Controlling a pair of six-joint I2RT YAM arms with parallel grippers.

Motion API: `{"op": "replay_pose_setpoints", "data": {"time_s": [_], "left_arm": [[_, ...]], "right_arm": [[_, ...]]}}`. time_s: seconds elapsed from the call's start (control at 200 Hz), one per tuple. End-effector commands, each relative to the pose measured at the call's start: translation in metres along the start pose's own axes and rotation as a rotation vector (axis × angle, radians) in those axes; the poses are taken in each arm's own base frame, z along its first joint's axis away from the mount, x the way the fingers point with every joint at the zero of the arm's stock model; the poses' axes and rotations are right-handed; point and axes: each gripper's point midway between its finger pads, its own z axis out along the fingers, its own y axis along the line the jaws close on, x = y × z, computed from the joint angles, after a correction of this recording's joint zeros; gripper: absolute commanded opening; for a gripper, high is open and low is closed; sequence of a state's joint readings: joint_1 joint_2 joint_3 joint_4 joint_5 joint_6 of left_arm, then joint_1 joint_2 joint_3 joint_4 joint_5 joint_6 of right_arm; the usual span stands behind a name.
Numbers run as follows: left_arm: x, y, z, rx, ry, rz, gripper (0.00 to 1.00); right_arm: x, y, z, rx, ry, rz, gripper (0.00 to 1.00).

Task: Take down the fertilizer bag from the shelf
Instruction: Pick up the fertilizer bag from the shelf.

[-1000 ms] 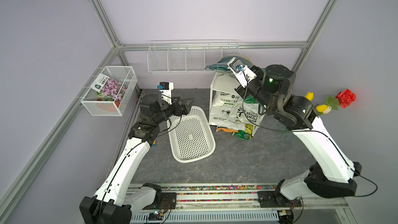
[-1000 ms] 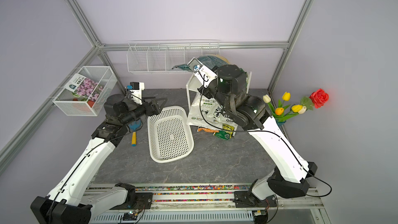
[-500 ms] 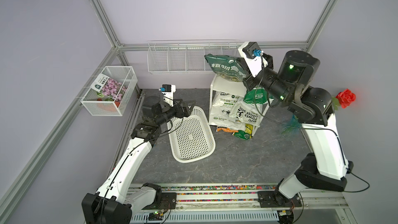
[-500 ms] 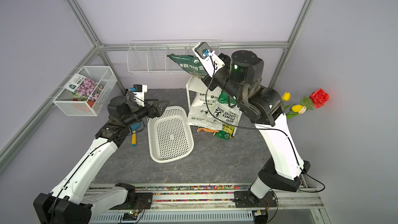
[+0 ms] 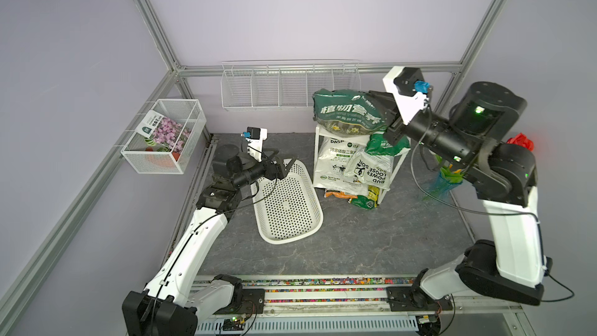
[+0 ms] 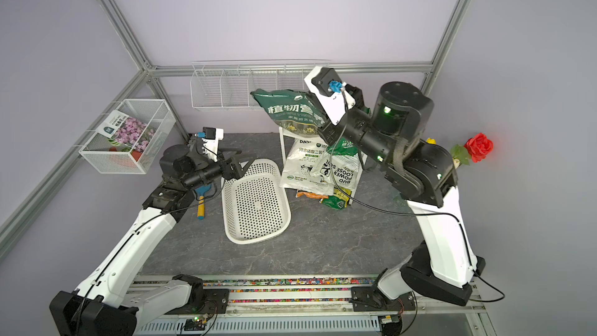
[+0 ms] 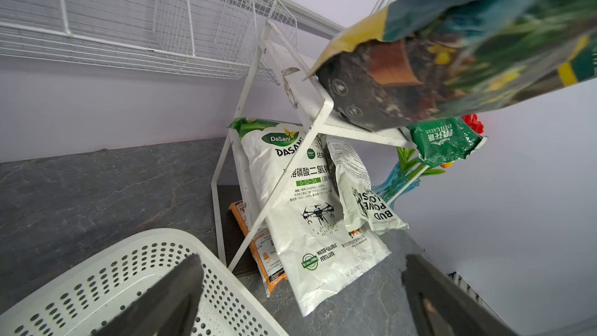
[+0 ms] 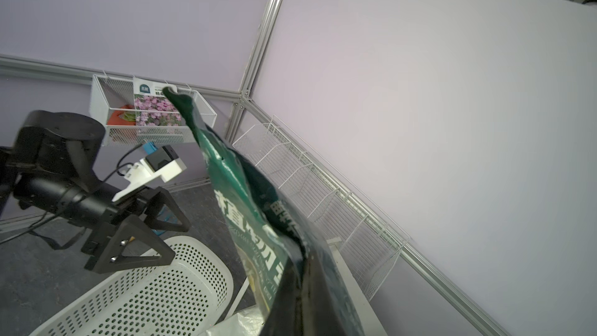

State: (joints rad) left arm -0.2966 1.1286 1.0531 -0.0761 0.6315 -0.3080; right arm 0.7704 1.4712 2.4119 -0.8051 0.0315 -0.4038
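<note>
The white basket's far end [image 6: 263, 166] has my left gripper over it, and the fertilizer bag must go there. My left gripper should first move back beside the basket [image 6: 214, 196].
My right gripper [image 5: 382, 109] is shut on one end of the dark green fertilizer bag [image 5: 349, 114], holding it tilted above the shelf [image 5: 315, 156]. The bag [image 6: 292, 113] hides most of the top board in both top views. In the left wrist view its low end [image 7: 452, 53] hangs at the top board [image 7: 310, 98]; I cannot tell whether they touch. In the right wrist view the bag [image 8: 245, 208] runs out from my shut jaws. My left gripper [image 5: 286, 168] stands open and empty over the far end of the white perforated basket [image 5: 287, 208], left of the shelf.
White bags [image 5: 336, 163] and a small green bag [image 5: 384, 147] lean on the shelf's lower levels. A wire divided basket [image 5: 284, 88] hangs on the back wall, a mesh box basket [image 5: 164, 137] on the left wall. A vase of flowers [image 5: 445, 179] stands right of the shelf. A trowel [image 6: 201, 202] lies under my left arm.
My right gripper has raised the fertilizer bag from the shelf's top board, and the arm's elbow has swung up and to the right. My left gripper has edged toward the shelf, still open.
</note>
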Motion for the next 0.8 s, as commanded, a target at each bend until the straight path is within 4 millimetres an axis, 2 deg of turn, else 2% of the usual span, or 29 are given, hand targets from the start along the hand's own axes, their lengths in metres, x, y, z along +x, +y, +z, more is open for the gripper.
{"op": "replay_pose_setpoints", "data": {"time_s": [0.0, 0.165, 0.26, 0.375, 0.47, 0.635, 0.73, 0.795], "left_arm": [[-0.012, -0.016, -0.001, 0.076, -0.006, 0.054, 1.0], [-0.016, -0.033, -0.008, 0.129, 0.004, 0.13, 1.0], [-0.021, -0.051, -0.017, 0.191, 0.017, 0.178, 1.0], [-0.03, -0.084, -0.031, 0.318, 0.035, 0.194, 1.0], [-0.038, -0.098, -0.041, 0.351, 0.04, 0.191, 1.0], [-0.038, -0.099, -0.05, 0.303, 0.023, 0.214, 0.99], [-0.032, -0.096, -0.052, 0.283, 0.028, 0.218, 1.0], [-0.026, -0.086, -0.05, 0.235, 0.033, 0.211, 1.0]], "right_arm": [[-0.063, -0.011, -0.041, 0.005, -0.25, 0.039, 0.0], [-0.061, -0.007, -0.045, -0.018, -0.246, 0.062, 0.0], [-0.054, -0.001, -0.045, -0.046, -0.228, 0.095, 0.0], [-0.033, 0.018, -0.037, -0.116, -0.182, 0.167, 0.0], [-0.008, 0.033, -0.027, -0.154, -0.13, 0.232, 0.0], [0.025, 0.053, -0.014, -0.194, -0.074, 0.328, 0.0], [0.034, 0.059, -0.007, -0.209, -0.06, 0.363, 0.0], [0.037, 0.063, 0.0, -0.222, -0.056, 0.381, 0.0]]}}
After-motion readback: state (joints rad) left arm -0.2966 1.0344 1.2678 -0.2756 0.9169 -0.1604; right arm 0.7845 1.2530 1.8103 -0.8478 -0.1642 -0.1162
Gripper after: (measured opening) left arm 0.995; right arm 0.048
